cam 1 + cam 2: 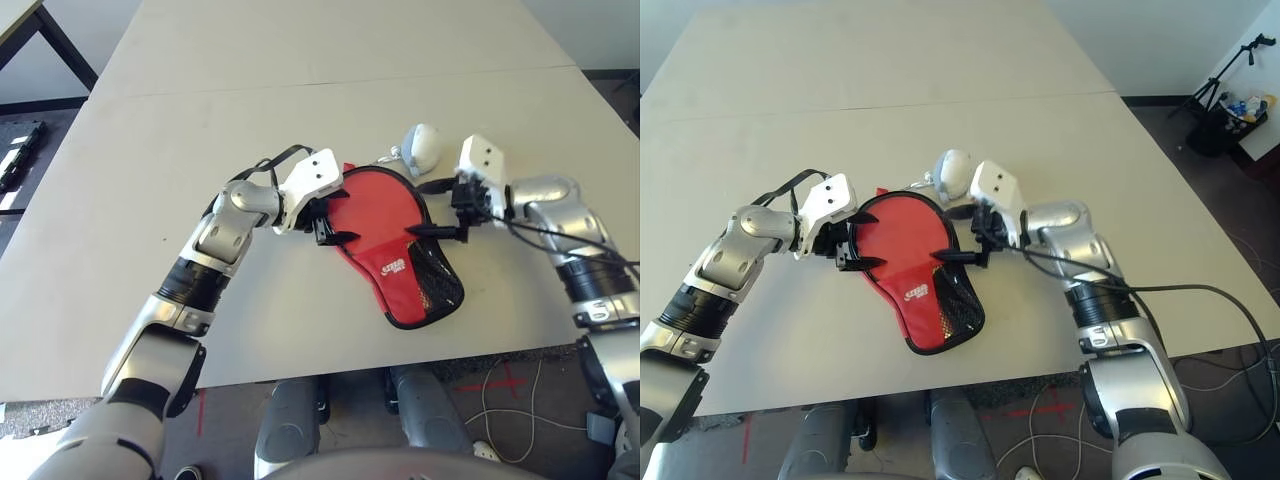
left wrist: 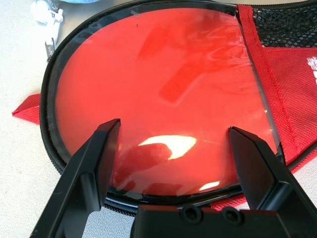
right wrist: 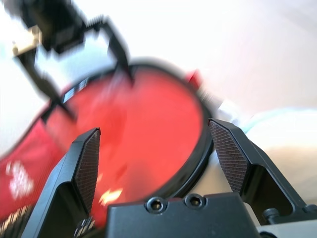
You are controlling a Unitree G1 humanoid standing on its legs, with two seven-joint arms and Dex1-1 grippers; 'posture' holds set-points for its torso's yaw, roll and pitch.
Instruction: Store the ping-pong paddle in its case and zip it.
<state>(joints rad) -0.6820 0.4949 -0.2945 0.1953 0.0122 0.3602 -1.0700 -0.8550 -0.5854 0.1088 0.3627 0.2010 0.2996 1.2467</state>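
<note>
The plush toy's clip stretches from the grey-white toy to the case's black edge, so when I pull, the toy will take the zipper along that edge.
The ping-pong paddle lies flat on the table with its round red face up, under the clear window in the round end of the closed case. The case's black zipper edge rings the paddle head. The case's red flap with white logo and black mesh pocket covers the handle, which is hidden. My left gripper stands open at the head's left rim, both fingers reaching over the edge. My right gripper stands open at the head's right rim. Neither holds anything.
A small grey-white plush toy with a clip lies just behind the case, close to my right gripper. The pale table has a seam across its far part. Its front edge runs just below the case's lower end.
</note>
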